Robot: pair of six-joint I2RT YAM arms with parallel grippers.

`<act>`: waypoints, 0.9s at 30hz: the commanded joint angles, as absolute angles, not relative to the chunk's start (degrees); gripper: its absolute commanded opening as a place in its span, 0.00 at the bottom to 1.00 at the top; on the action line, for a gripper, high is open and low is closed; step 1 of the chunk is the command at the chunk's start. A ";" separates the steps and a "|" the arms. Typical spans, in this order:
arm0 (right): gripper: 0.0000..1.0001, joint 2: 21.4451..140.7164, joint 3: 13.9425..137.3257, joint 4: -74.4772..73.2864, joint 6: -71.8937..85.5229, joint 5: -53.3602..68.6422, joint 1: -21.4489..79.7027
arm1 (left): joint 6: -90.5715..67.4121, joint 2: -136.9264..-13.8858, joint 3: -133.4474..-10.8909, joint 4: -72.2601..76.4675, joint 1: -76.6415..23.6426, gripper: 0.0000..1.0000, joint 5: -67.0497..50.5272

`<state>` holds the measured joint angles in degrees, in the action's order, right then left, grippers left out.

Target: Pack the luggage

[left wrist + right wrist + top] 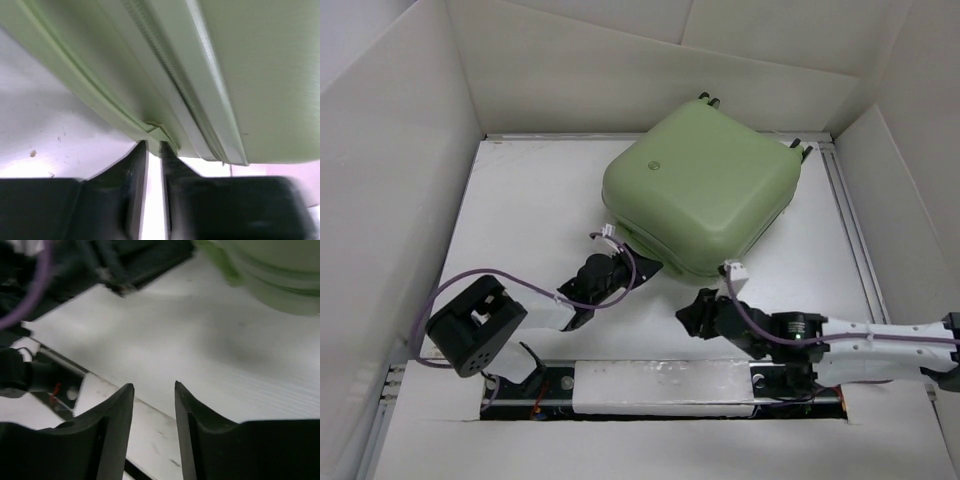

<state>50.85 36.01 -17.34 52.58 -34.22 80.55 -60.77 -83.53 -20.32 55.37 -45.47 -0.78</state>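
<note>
My left gripper is at the green tab, and the zipper bends round the luggage's near corner point(698, 272). My right gripper should grab the zipper pull point(225, 163) and pull it along.
The luggage point(705, 190) is a pale sage-green hard-shell suitcase, lying closed and flat at the back middle-right of the table, small round green badge point(657, 166) facing up and wheels point(708, 99) at its far side. My left gripper point(645, 268) is at its near-left edge. In the left wrist view the jaws point(153, 144) are almost together, with only a thin slit, and the tips touch a small green tab on the shell's seam point(159, 133). My right gripper point(688, 315) is slightly open and empty, raised well over the table just in front of the suitcase point(280, 275).
White walls point(390, 200) box in the table on the left, back and right. A taped metal rail point(660, 385) runs along the near edge. The left arm's black elbow point(475, 325) and purple cable sit at the near left.
</note>
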 commanded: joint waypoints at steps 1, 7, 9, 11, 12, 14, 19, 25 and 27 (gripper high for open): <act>0.46 40.83 30.07 -27.86 60.03 -42.80 80.51 | -58.45 -79.37 -19.95 53.36 -45.18 0.18 0.18; 0.66 24.63 20.58 -22.87 51.98 -46.58 78.49 | -56.60 -76.29 -21.01 48.08 -45.18 0.34 0.18; 0.69 20.14 19.95 -18.38 44.52 -47.11 76.75 | -55.99 -75.67 -21.01 48.08 -45.18 0.35 0.18; 0.70 18.11 19.95 -17.76 40.89 -47.11 74.89 | -55.28 -75.67 -22.06 46.59 -45.18 0.35 0.18; 0.72 16.71 19.95 -17.75 38.35 -47.11 73.84 | -55.28 -76.37 -22.06 46.58 -45.18 0.36 -0.35; 0.73 16.18 20.48 -16.80 34.30 -44.15 70.33 | -55.28 -77.08 -22.58 46.58 -45.18 0.36 -0.35; 0.69 24.66 22.76 -12.83 27.61 -35.08 61.54 | -55.90 -80.67 -22.59 48.86 -44.48 0.37 -1.58; 0.55 35.06 23.29 -7.22 24.35 -27.34 55.11 | -57.48 -82.44 -21.28 53.17 -42.28 0.36 -5.27; 0.55 36.29 23.29 -5.19 23.64 -26.72 54.40 | -57.48 -82.44 -21.27 53.17 -42.28 0.36 -5.27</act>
